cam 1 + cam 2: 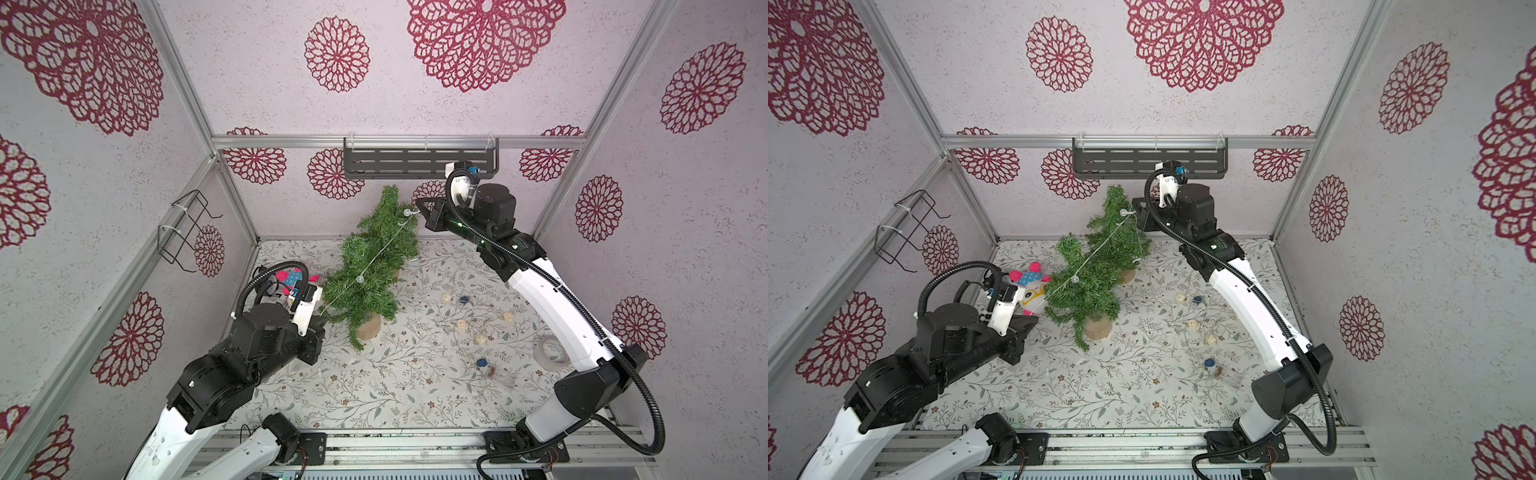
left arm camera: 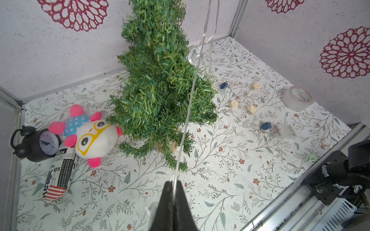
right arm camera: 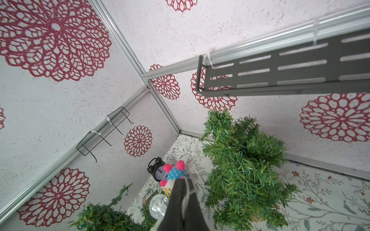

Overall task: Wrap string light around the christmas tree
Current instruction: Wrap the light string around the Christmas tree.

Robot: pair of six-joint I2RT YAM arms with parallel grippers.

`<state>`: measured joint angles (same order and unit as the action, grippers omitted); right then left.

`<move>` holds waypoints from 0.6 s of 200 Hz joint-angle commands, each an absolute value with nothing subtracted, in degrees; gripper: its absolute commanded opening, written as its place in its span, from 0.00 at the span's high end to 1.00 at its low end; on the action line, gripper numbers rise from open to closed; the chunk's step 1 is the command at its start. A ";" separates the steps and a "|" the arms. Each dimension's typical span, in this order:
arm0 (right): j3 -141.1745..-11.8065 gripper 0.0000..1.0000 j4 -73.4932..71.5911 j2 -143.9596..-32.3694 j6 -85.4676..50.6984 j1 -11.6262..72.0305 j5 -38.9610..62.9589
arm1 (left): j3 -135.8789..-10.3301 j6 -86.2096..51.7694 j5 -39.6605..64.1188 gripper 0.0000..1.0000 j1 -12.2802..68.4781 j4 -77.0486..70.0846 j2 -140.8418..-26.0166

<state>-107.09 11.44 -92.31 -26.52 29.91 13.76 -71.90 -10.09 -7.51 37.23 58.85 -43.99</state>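
The string light slants high (image 1: 1100, 249) past the christmas tree to the robot's right gripper, so next the right gripper moves down and takes the string light around the lower branches (image 1: 1107, 301).
The string light (image 1: 380, 257) is a thin pale wire with clear round bulbs. It runs taut across the front of the green christmas tree (image 1: 361, 291), which stands on a wooden base, from my left gripper to my right. My left gripper (image 1: 326, 320) is low beside the tree's left side, shut on the wire (image 2: 186, 124), which shows pinched at the fingertips (image 2: 172, 183). My right gripper (image 1: 417, 206) is high by the tree tops, shut on the wire next to a bulb (image 3: 159, 206). A clear battery box (image 2: 284, 130) lies on the table.
A second green tree (image 1: 1121, 237) stands just behind. A plush toy (image 2: 96, 138), black alarm clock (image 2: 36, 144) and newsprint roll (image 2: 62, 172) sit at the left. Small wicker and blue balls (image 1: 480, 338) and a tape roll (image 1: 552, 351) lie right. A grey shelf (image 1: 419, 162) hangs behind.
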 commanded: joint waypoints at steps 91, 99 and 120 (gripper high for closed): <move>-129.58 1.00 10.37 -103.77 -25.88 30.04 11.65 | -88.78 -2.98 -5.11 1.00 25.42 53.24 -57.20; -130.48 1.00 10.28 -104.60 -25.88 29.97 11.28 | -89.97 -3.39 -3.67 1.00 23.39 53.46 -57.99; -131.53 1.00 9.26 -106.17 -26.25 29.93 10.12 | -91.71 -4.77 0.95 1.00 17.86 54.27 -59.48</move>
<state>-128.55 11.20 -105.67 -26.06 29.91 12.16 -89.19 -4.40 -4.40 22.68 54.68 -58.96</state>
